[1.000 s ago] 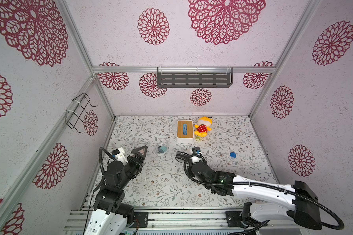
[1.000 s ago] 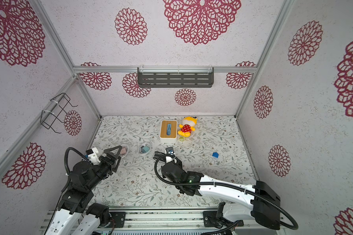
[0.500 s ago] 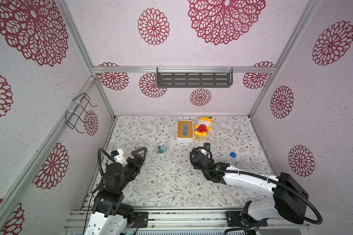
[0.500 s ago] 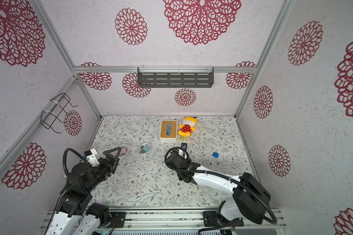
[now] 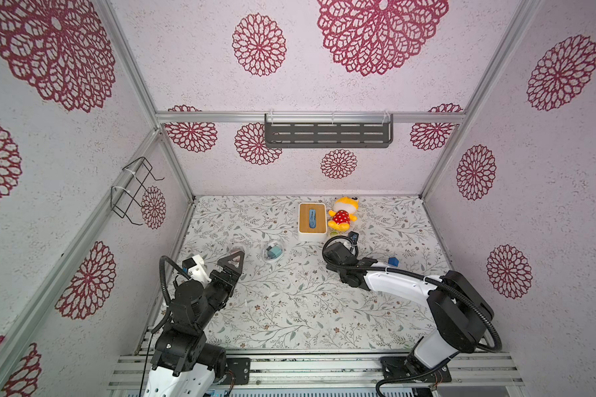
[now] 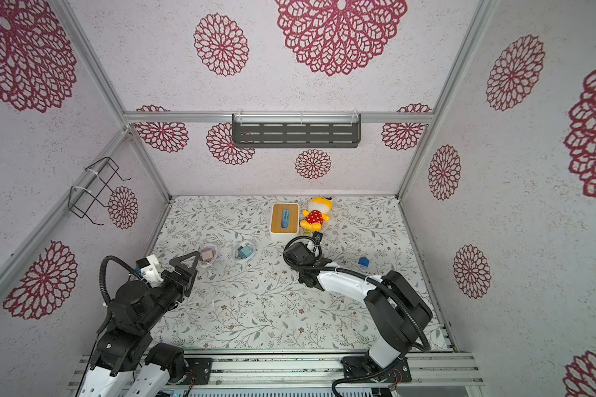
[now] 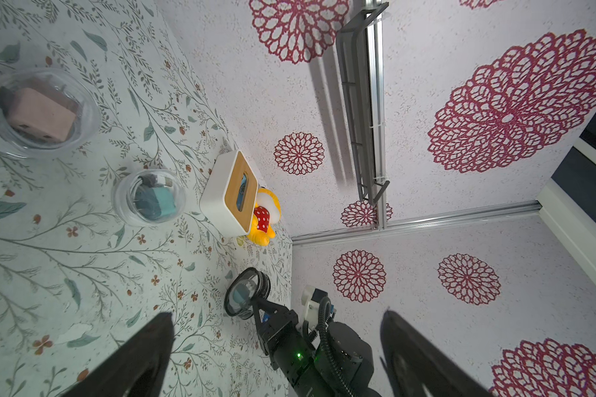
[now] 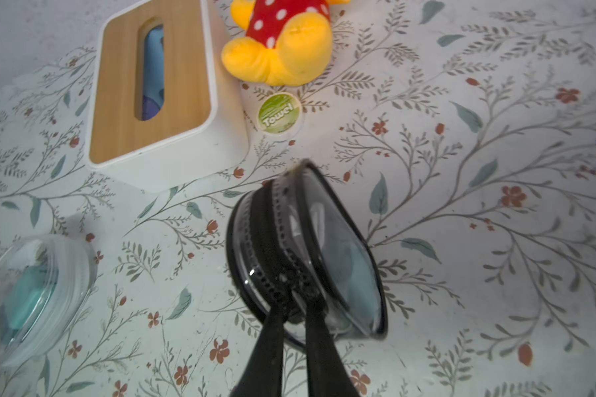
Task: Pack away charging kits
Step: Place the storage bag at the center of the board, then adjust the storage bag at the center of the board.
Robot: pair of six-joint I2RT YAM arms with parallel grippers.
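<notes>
The pouch is standing at a tilt on its edge (image 8: 373, 328) in the robot's right gripper, so the robot should open its fingers and tip the pouch flat with its clear side (image 8: 344, 244) up.
My right gripper (image 8: 295, 302) is shut on the zipper rim of an empty round black-edged clear pouch (image 8: 324, 254). The pouch stands tilted on its edge on the table, just in front of the white box; the same pouch (image 7: 246, 294) shows in the left wrist view and is edge-on in a top view (image 5: 353, 236). Two clear round cases lie on the left half: one holds a pink adapter (image 6: 208, 255), one a teal adapter (image 5: 273, 252) with its cable. My left gripper (image 6: 188, 259) hangs wide open and empty beside the pink one.
A white box with a wooden lid (image 5: 312, 220) and a yellow plush toy (image 5: 343, 214) stand at the back. A green "Towel" disc (image 8: 278, 112) lies between them. A small dark blue block (image 5: 394, 262) lies to the right. The walls carry a grey shelf (image 5: 327, 134) and a wire rack (image 5: 135, 189).
My right arm has carried the black-edged clear pouch from the table's middle back and to the right, up to the white box and the plush toy. The left arm has hardly moved.
</notes>
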